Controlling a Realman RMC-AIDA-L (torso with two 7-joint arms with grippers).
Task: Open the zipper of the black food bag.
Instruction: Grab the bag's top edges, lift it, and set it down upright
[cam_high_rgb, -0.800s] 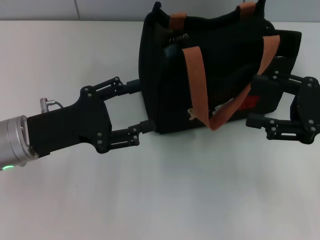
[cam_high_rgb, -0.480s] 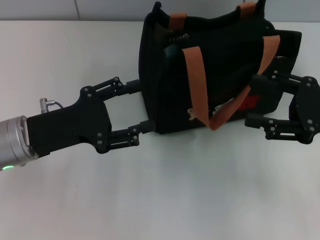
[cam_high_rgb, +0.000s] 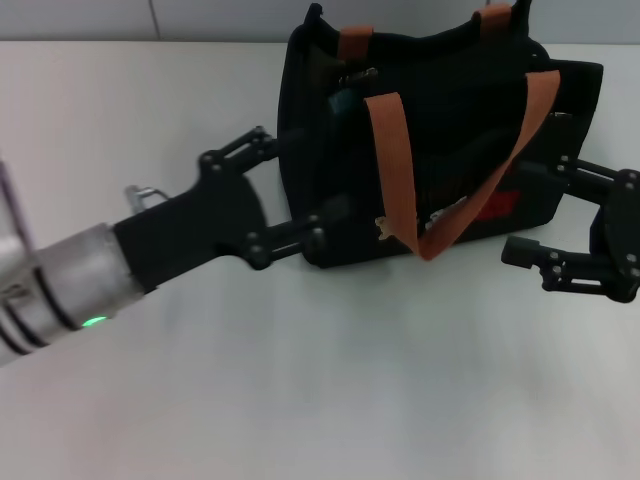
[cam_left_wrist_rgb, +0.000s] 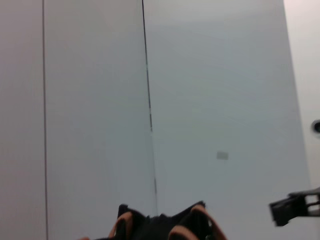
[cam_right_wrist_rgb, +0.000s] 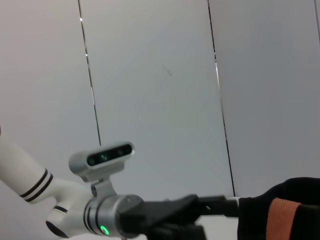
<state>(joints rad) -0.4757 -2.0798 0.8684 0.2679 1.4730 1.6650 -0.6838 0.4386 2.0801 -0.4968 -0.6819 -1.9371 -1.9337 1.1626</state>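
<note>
The black food bag's side edge (cam_high_rgb: 289, 190) is between the gripper's open fingers, so my left gripper should keep going in until it closes on the bag's side fabric (cam_high_rgb: 306, 190).
The black food bag (cam_high_rgb: 440, 120) stands upright at the far middle of the table, and its orange-brown handles (cam_high_rgb: 390, 150) droop over the front face. A small silver zipper pull (cam_high_rgb: 357, 75) glints on the bag's top near its left end; I cannot tell if it belongs to the main zipper. My left gripper (cam_high_rgb: 305, 178) is open, one finger by the bag's left end and the other against the lower front face. Spread open at the bag's right end is my right gripper (cam_high_rgb: 530, 208), holding nothing. In the left wrist view the bag's top (cam_left_wrist_rgb: 160, 227) and part of my right gripper show.
The bag rests on a white table (cam_high_rgb: 330, 380), with a pale panelled wall (cam_left_wrist_rgb: 150, 100) behind. The left arm's silver wrist (cam_high_rgb: 70, 290) crosses the table's left side. In the right wrist view I see the left arm's camera housing (cam_right_wrist_rgb: 102, 156) and the bag's corner (cam_right_wrist_rgb: 280, 210).
My left arm has swung forward and to the right, bringing its open gripper from beside the bag onto the bag's left end. The right gripper has shifted slightly right and nearer.
</note>
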